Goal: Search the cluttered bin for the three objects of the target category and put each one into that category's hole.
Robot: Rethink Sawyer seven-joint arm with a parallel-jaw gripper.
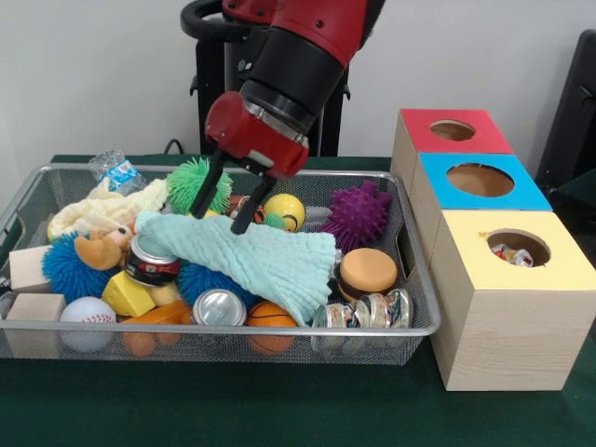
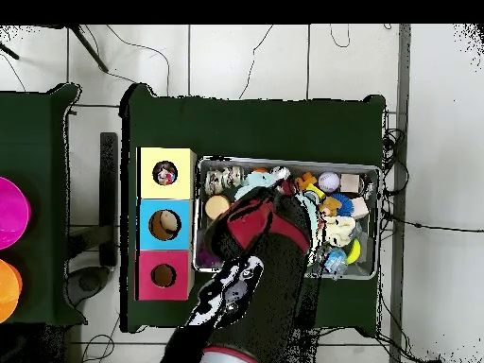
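Note:
I expect the mint-green cloth (image 1: 253, 258) to pull a blue spiky ball along when I lift, because blue spikes (image 1: 203, 282) stick out under the mint-green cloth's edge.
My gripper (image 1: 223, 209) hangs open over the wire bin (image 1: 28, 200), its two black fingers (image 1: 246, 216) spread just above a mint-green cloth (image 1: 270, 261) and holding nothing. Under the cloth's left edge lies a red and black can (image 1: 151, 261). A silver can (image 1: 219, 307) and crushed cans (image 1: 365, 311) rest at the front. Three wooden boxes stand to the right, with a yellow top (image 1: 568, 265), a blue top (image 1: 438, 177) and a red top (image 1: 419, 126). Something shiny shows in the yellow hole (image 1: 518, 250). In the overhead view my arm (image 2: 269, 255) covers the bin's (image 2: 377, 223) middle.
Also in the bin are a purple spiky ball (image 1: 358, 214), a green spiky ball (image 1: 197, 184), a yellow ball (image 1: 284, 210), a burger toy (image 1: 369, 272), a baseball (image 1: 88, 317), wooden blocks (image 1: 30, 268), a plush toy (image 1: 102, 214) and a crumpled bottle (image 1: 115, 170).

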